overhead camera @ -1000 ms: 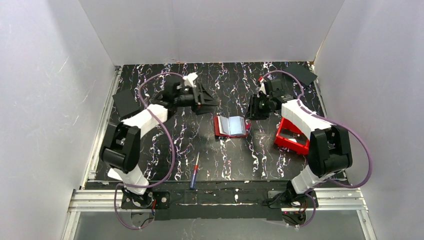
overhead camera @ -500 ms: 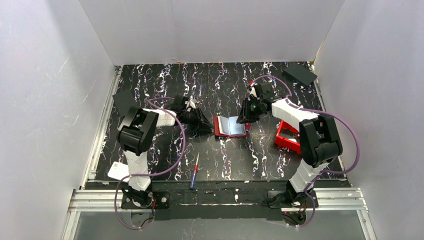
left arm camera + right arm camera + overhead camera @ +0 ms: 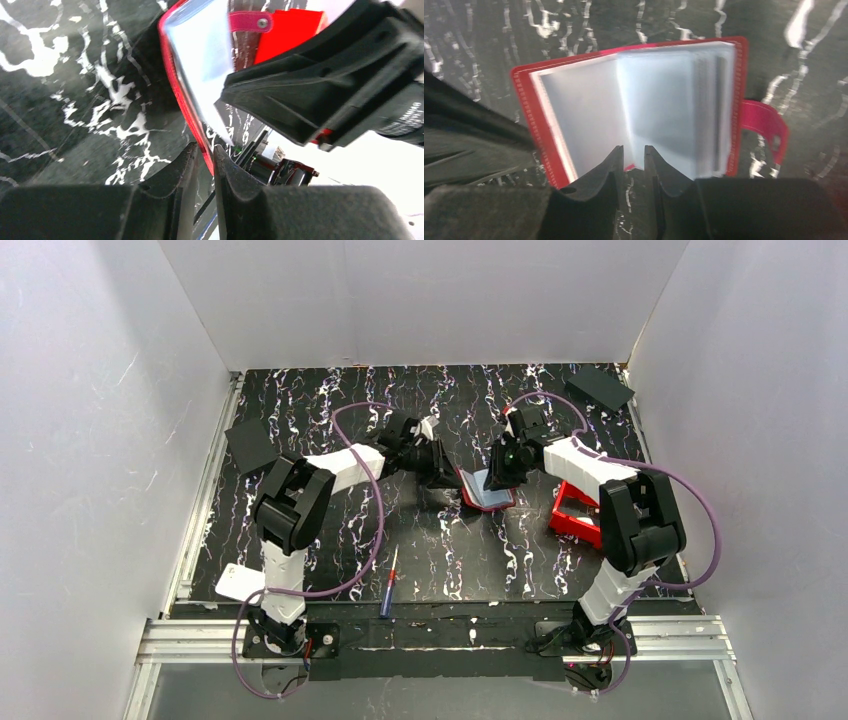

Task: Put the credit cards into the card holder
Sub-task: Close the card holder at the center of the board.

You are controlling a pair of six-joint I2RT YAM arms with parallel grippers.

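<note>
My right gripper is over the pale pockets (image 3: 490, 498), where the red cover (image 3: 466, 487) has to close. It should move away first, and then my left gripper should fold the cover shut.
The red card holder (image 3: 488, 494) lies open in the middle of the table, tilted, with its pale pockets (image 3: 649, 100) facing up. My left gripper (image 3: 452, 472) is shut on its left red cover; in the left wrist view the cover's red edge (image 3: 172, 75) runs down between the near-closed fingers of that gripper (image 3: 206, 152). My right gripper (image 3: 500, 472) is at the holder's far right side. Seen from the right wrist, the right gripper (image 3: 631, 152) has only a narrow gap, over the near edge at the fold, with nothing pinched. One pale credit card (image 3: 237, 582) lies by the left arm's base.
A red open-topped bin (image 3: 580, 512) stands right of the holder, under the right arm. Black flat squares lie at the left edge (image 3: 250, 445) and the far right corner (image 3: 598, 387). A blue-and-red pen-like tool (image 3: 389, 585) lies near the front edge.
My left gripper swung right to the holder, closed on its left cover and tipped it up; the holder shifted slightly right. My right gripper narrowed at the holder's edge.
</note>
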